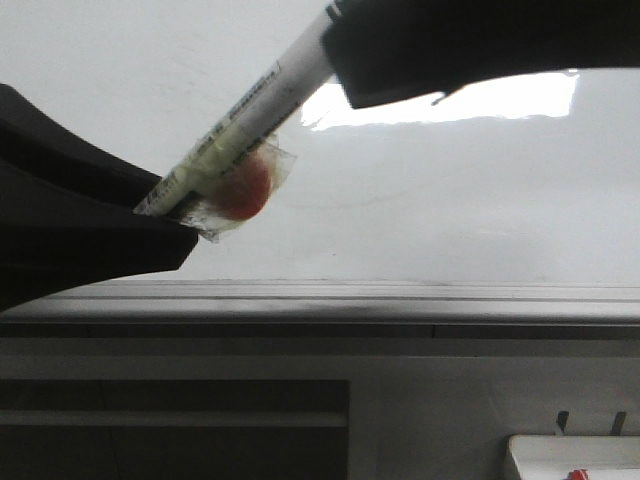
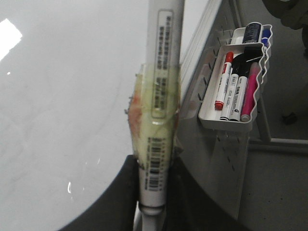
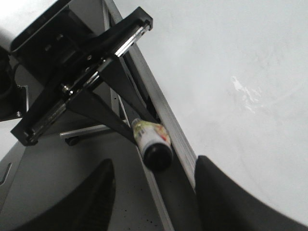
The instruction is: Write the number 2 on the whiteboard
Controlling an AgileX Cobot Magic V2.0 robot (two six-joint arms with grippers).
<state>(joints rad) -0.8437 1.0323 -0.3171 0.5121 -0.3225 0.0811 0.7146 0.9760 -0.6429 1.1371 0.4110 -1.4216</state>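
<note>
The robot's left gripper is covering the marker's tip end (image 1: 160,200), so the right gripper should take the marker's upper end (image 1: 312,58) and the left gripper should open and move back before the writing starts.
My left gripper (image 1: 165,212) is shut on the lower end of a white marker (image 1: 240,125) wrapped in yellowish tape with a red blob. In the left wrist view the marker (image 2: 161,96) runs straight out from between the fingers of that gripper (image 2: 153,192). My right gripper (image 1: 340,60) is at the marker's upper end. In the right wrist view its fingers (image 3: 96,197) stand wide apart, with the marker's black cap (image 3: 158,153) ahead between them, untouched. The whiteboard (image 1: 450,200) stands behind, glossy, with faint smudges. No number 2 shows on it.
A grey metal ledge (image 1: 400,295) runs along the board's bottom. A white tray of several markers (image 2: 238,82) hangs on the grey metal frame below the board. The white tray (image 1: 575,455), with a red bit, is at the lower right. A bright glare (image 1: 470,100) lies on the board.
</note>
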